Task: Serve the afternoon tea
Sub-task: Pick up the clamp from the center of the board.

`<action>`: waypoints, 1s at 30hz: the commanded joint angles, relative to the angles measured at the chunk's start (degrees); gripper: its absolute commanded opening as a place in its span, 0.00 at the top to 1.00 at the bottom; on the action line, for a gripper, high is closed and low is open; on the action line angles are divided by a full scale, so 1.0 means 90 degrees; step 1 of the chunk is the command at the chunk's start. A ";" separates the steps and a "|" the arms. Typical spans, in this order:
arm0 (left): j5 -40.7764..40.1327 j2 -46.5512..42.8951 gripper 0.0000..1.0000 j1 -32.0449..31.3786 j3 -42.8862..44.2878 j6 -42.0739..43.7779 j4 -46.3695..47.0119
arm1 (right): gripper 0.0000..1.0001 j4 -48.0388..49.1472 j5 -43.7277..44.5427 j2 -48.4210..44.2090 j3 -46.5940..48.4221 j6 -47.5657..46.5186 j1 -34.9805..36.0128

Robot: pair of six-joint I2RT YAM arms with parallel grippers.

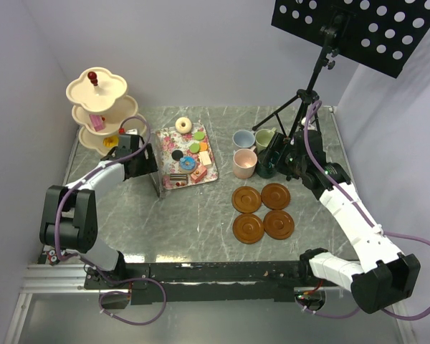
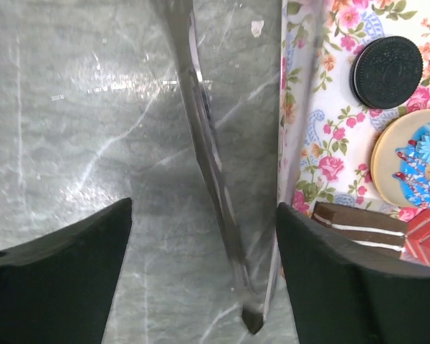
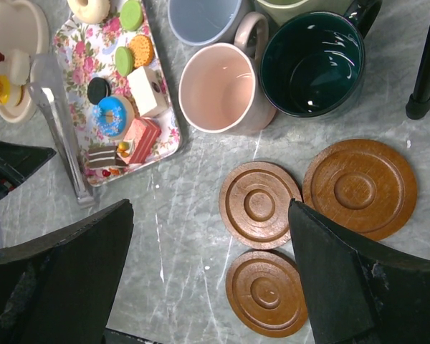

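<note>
Next, I centre my left gripper around both tongs' arms (image 2: pixel 213 172) before it squeezes them, because the tongs' joined end (image 2: pixel 252 318) is off toward one finger.
Small toy cakes (image 1: pixel 188 156) lie on the floral tray, next to the cream three-tier stand (image 1: pixel 97 107) at the back left. Light blue (image 1: pixel 243 138), light green (image 1: pixel 264 137), pink (image 1: pixel 244 163) and dark green (image 3: pixel 312 64) mugs cluster behind several brown saucers (image 1: pixel 262 212). My left gripper (image 2: pixel 204 265) is closing over the table just left of the tray. Tongs (image 2: pixel 215 179) lie between its fingers, which are closing on them. My right gripper (image 3: pixel 211 265) stands open above the saucers (image 3: pixel 259 205), holding nothing. In the top view it hides part of the dark green mug.
The floral tray (image 1: pixel 165 138) sits mid-table with a black cookie (image 2: pixel 387 72) and a chocolate slice (image 2: pixel 358 222) near its left rim. A black tripod (image 1: pixel 299 107) with a perforated board stands at the back right, one foot (image 3: pixel 417 107) beside the mugs. White walls close in the table.
</note>
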 commanded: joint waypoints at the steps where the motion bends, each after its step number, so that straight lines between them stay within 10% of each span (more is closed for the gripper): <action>1: 0.0108 -0.0010 0.23 -0.0018 0.0118 -0.0319 -0.0014 | 0.05 0.0119 -0.0012 -0.0053 0.0005 0.0080 -0.0035; 7: 0.0147 0.0107 0.33 -0.0018 0.0138 -0.0456 0.0025 | 0.05 0.0168 -0.0031 -0.0053 -0.0064 0.0148 -0.0035; 17: 0.0849 0.0184 0.04 0.0011 -0.0155 -0.0174 0.0630 | 0.05 0.0148 0.0008 -0.0053 -0.0054 0.0217 -0.0035; 30: 0.0850 0.0966 0.31 0.0050 0.0050 0.0110 0.0835 | 0.05 0.0099 0.0027 -0.0004 0.0024 0.0217 -0.0025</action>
